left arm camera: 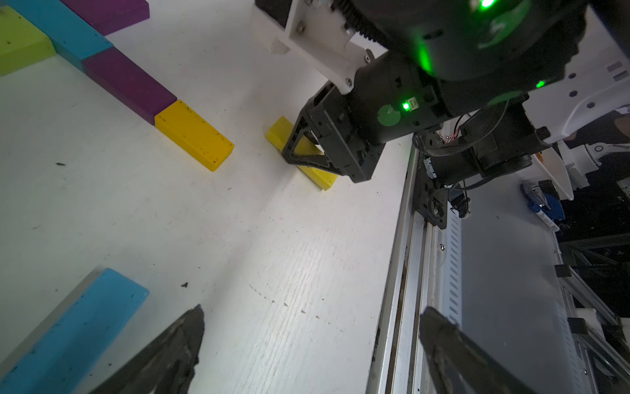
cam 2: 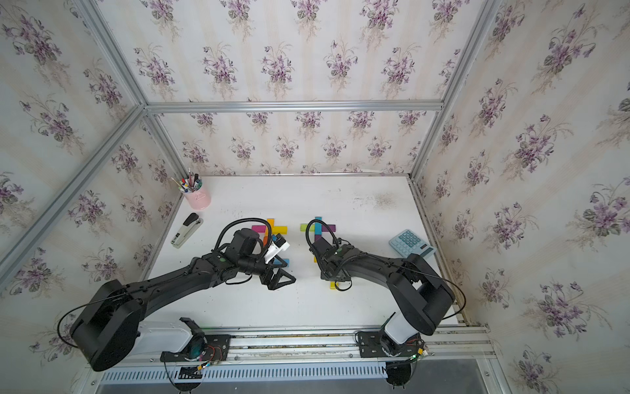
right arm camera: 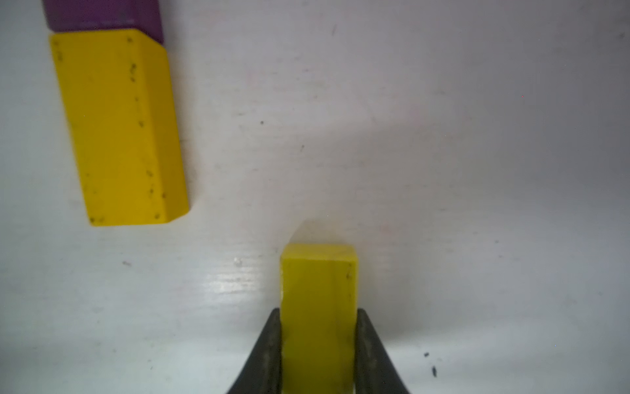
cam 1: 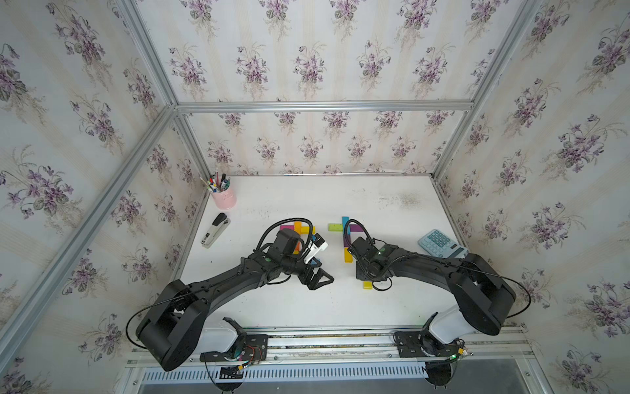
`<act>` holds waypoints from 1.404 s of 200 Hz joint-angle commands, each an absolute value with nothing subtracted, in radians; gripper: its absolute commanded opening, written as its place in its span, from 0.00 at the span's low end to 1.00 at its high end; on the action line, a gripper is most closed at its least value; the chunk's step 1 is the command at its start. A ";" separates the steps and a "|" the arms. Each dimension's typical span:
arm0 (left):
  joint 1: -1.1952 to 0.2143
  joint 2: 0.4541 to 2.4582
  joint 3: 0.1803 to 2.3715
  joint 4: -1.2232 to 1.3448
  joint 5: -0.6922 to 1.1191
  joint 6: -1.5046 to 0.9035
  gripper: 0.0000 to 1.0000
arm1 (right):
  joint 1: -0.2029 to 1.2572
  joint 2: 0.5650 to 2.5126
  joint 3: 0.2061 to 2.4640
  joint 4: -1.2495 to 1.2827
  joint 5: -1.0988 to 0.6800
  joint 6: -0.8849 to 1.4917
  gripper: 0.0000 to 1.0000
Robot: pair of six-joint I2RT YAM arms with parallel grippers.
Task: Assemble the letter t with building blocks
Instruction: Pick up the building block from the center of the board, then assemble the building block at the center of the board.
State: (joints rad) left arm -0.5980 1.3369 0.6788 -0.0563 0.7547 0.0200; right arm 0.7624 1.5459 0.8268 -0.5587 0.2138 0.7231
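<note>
A yellow block (cam 1: 367, 285) is in my right gripper, parallel to the stem. Next, I turn it crosswise and put its end against the stem's yellow block (cam 1: 348, 254) to make a foot.
A part-built figure lies right of centre: a teal block (cam 1: 345, 223) crossed by a lime block (cam 1: 335, 227) and a purple block (cam 1: 356, 228), with a purple block (left arm camera: 128, 83) and a yellow block (right arm camera: 119, 129) below as a stem. My right gripper (right arm camera: 318, 317) is shut on another yellow block (right arm camera: 318, 279), down at the table just short of the stem's end (cam 1: 367, 285). My left gripper (left arm camera: 312, 312) hangs open and empty over bare table, beside a light blue block (left arm camera: 78, 327). More blocks (cam 1: 298, 228) sit half hidden behind the left wrist.
A pink pen cup (cam 1: 224, 198) and a stapler (cam 1: 215, 230) stand at the back left. A pale blue calculator (cam 1: 441, 243) lies at the right, beside the right arm. The metal rail (cam 1: 324, 336) runs along the table's front edge.
</note>
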 commanded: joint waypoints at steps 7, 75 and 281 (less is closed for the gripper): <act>-0.597 1.331 0.693 -0.055 0.758 0.021 1.00 | 0.687 1.492 0.866 -0.573 0.219 0.532 0.19; -0.589 1.313 0.709 -0.071 0.737 0.015 1.00 | 0.490 1.503 0.985 -0.527 0.114 0.084 0.20; -0.492 1.371 0.734 -0.040 0.771 0.013 1.00 | 0.450 1.413 0.777 -0.360 -0.227 -0.971 0.13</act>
State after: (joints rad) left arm -0.5011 1.3743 0.7353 -0.0711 0.7715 0.0162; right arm 0.4515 1.3735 0.7624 -0.2855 -0.1722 -0.7864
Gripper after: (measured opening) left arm 0.999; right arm 0.282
